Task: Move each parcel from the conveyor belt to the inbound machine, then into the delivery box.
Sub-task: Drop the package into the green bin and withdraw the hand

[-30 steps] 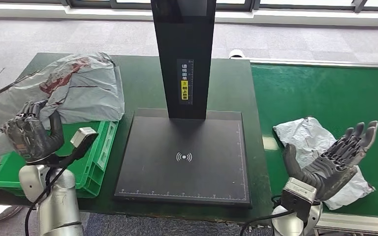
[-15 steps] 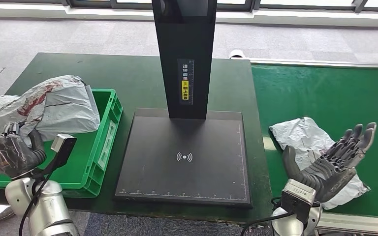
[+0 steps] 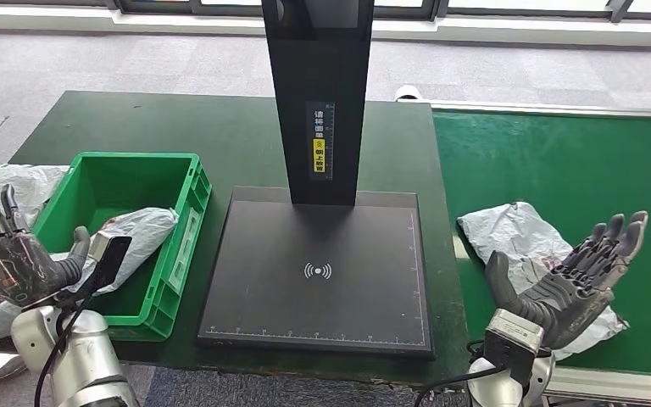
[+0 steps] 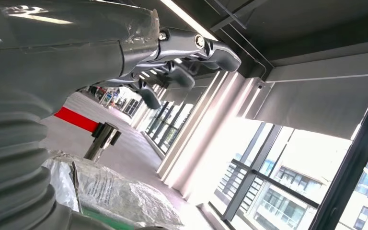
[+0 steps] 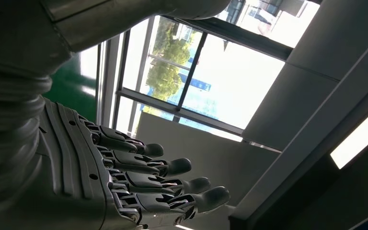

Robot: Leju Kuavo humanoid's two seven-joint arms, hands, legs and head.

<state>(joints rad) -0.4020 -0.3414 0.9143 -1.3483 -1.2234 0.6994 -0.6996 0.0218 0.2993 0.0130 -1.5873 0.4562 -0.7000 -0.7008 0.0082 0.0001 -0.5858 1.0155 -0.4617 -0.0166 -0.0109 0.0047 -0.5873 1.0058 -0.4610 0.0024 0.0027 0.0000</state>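
Note:
The crumpled white-grey parcel (image 3: 524,244) shows creased, uneven edges (image 3: 515,210), so it will gather up and fold around the robot's right gripper when the robot lifts it.
A grey parcel (image 3: 142,227) with red marks lies inside the green delivery box (image 3: 136,158). My left hand (image 3: 15,258) hovers just left of the box, fingers spread and raised, holding nothing; its fingers (image 4: 177,60) also show in the left wrist view. On the green conveyor belt (image 3: 559,153) rests a crumpled white-grey parcel (image 3: 521,231). My right hand (image 3: 570,275) is held palm up above that parcel's near end, fingers (image 5: 167,184) apart and empty. The black inbound machine plate (image 3: 318,271) between them is bare.
The machine's tall black column (image 3: 316,93) rises at the back of the plate. More grey plastic bagging (image 3: 13,180) lies left of the box, also seen as a grey bag (image 4: 120,194) in the left wrist view. The dark green table (image 3: 229,127) stretches behind.
My left hand has let go of the grey parcel, which dropped into the green box; the hand opened and drew back left. The conveyor parcel shifted slightly left. My right hand stayed put.

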